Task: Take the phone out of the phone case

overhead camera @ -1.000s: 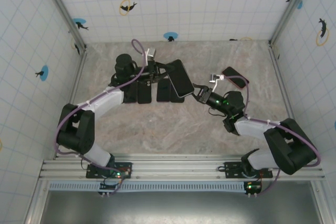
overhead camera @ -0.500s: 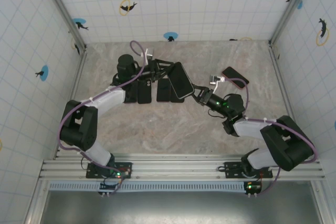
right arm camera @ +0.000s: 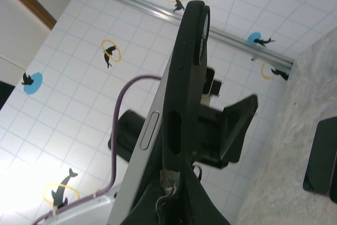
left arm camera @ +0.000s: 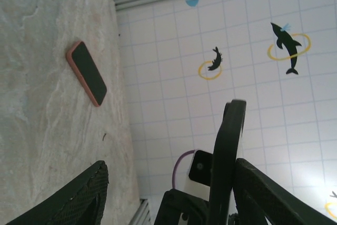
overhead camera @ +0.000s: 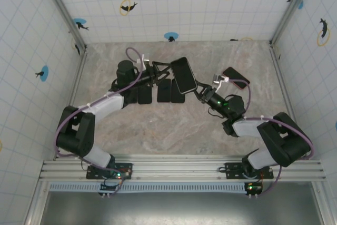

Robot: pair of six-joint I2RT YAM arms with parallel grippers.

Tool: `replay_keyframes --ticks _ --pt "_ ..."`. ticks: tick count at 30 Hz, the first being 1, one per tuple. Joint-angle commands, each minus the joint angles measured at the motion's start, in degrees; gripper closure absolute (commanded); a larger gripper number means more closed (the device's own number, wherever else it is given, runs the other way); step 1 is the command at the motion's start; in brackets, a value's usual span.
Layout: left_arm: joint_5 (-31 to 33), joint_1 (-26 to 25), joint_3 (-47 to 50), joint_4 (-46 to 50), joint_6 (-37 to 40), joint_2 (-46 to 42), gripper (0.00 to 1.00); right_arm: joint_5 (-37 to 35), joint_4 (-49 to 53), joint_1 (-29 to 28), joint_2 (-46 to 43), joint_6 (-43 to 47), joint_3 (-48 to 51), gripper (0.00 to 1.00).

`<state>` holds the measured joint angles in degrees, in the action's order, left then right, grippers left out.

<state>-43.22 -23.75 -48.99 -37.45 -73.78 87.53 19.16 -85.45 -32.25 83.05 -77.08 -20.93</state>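
My left gripper is heading for the phone's silver edge (right arm camera: 149,131), which is apart from the black phone case, so it should keep moving toward that edge (right arm camera: 136,169) until its fingers close on it.
A phone in a black phone case (overhead camera: 184,75) hangs tilted above the table's middle. My right gripper (overhead camera: 199,93) is shut on its lower end. In the right wrist view the phone's silver edge (right arm camera: 150,130) spreads away from the black phone case (right arm camera: 185,72) towards my fingers (right arm camera: 174,204). My left gripper (overhead camera: 158,72) stands open at the phone's left side. In the left wrist view the phone case (left arm camera: 225,156) is edge-on, close to the right finger (left arm camera: 279,193) and far from the left finger (left arm camera: 68,198).
Four dark phones (overhead camera: 164,91) lie in a row on the table under the left arm. A pink-cased phone (overhead camera: 236,77) lies at the right, also in the left wrist view as the pink-cased phone (left arm camera: 87,73). Tiled walls close the table on three sides.
My left gripper has opened and let go of the phone's left edge. The right gripper has carried the phone a little up and to the right.
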Motion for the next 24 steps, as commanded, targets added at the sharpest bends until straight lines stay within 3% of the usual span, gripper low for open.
replay_keyframes --ticks 1,12,17,24 --pt "7.00 -3.50 3.38 0.21 -0.73 -5.61 0.35 -6.68 -6.09 -0.23 0.06 1.02 0.29 1.00" --pt "26.36 -16.03 12.29 -6.36 -7.35 -14.66 0.32 -22.87 -0.79 -3.26 -1.89 7.55 0.48 1.00" --pt "30.77 -21.32 12.08 -9.22 -10.60 -13.08 0.33 -26.23 1.50 -5.08 -2.79 11.45 -0.43 1.00" --pt "32.91 -24.74 10.06 -11.68 -11.57 -10.54 0.37 -28.51 0.13 -6.30 -2.19 13.25 -0.72 1.00"
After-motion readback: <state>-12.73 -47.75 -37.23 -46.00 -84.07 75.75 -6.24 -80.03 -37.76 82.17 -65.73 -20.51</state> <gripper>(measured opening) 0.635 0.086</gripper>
